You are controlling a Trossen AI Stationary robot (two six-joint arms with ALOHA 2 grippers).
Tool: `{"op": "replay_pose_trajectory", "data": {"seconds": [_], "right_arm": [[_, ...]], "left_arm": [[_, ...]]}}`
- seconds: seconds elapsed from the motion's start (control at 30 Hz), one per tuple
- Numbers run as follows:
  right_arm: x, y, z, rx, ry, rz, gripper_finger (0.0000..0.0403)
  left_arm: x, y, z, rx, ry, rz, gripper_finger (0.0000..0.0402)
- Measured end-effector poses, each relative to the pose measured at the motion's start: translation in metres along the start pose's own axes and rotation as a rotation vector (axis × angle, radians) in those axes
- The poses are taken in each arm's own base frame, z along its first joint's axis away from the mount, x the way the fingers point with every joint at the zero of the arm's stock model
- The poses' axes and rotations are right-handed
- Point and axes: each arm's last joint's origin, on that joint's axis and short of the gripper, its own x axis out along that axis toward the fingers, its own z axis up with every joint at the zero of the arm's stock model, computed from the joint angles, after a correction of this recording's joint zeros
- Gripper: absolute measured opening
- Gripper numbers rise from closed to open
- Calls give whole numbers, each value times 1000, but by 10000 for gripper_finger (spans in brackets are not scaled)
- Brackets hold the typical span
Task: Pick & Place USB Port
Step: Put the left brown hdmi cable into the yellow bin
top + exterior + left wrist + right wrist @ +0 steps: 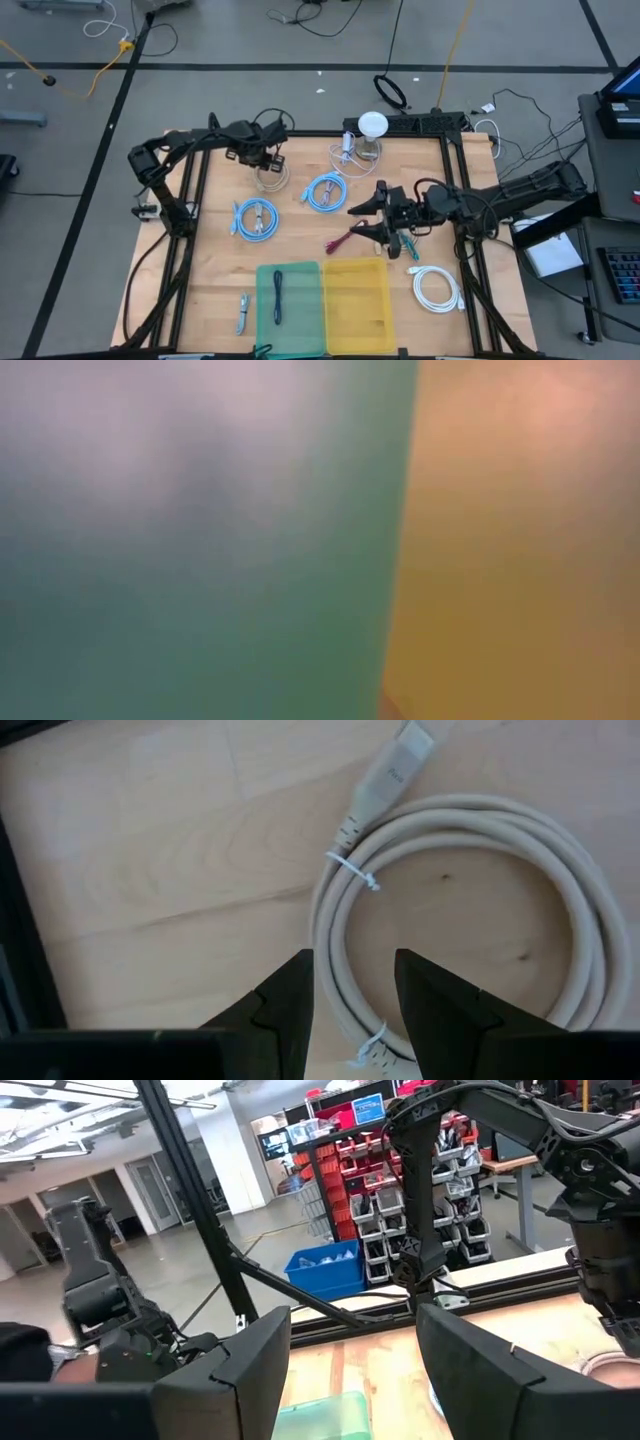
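Observation:
My left gripper's open fingers are on both sides of the beige cable's strands (329, 935) between the white ties, so I should continue to move down until the cable's strands are inside, then close.
My left gripper (268, 160) (352, 1000) is open near the table's far left, low over a beige coiled USB cable (271, 178) (470, 910) that lies flat on the wood. Its fingers stand on either side of the coil's strand (345, 975) without plainly touching it. My right gripper (364, 218) (352, 1370) is open and empty above mid-table, pointing left. A maroon cable (340, 241) lies on the table just beneath it. A black cable (278, 293) lies in the green tray (305, 300).
Two blue coils (255, 218) (327, 190) lie mid-table, a white coil (436, 288) near right, a small grey item (243, 312) near left, a white-topped object (371, 128) at the far edge. The yellow tray (356, 292) sits beside the green one; both block the low view.

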Motion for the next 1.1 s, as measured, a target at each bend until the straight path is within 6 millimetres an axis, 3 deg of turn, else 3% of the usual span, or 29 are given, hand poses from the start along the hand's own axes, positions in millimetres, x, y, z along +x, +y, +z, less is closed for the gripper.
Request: {"op": "replay_pose_trajectory", "data": {"seconds": [0.33, 0.63, 0.73, 0.87, 1.1], "right_arm": [[-1, 8, -3, 5, 10, 27, 210], [-1, 8, -3, 5, 5, 8, 210], [-1, 8, -3, 5, 4, 7, 210], [-1, 8, -3, 5, 3, 5, 210], [-1, 7, -2, 4, -5, -25, 210]], "left_arm": [[40, 9, -29, -40, 89, -28, 146], [45, 7, -30, -55, 56, -74, 144], [45, 7, -29, -56, 47, -73, 120], [45, 5, -28, -42, 35, -90, 34], [33, 6, -31, -22, 50, -168, 33]]}}
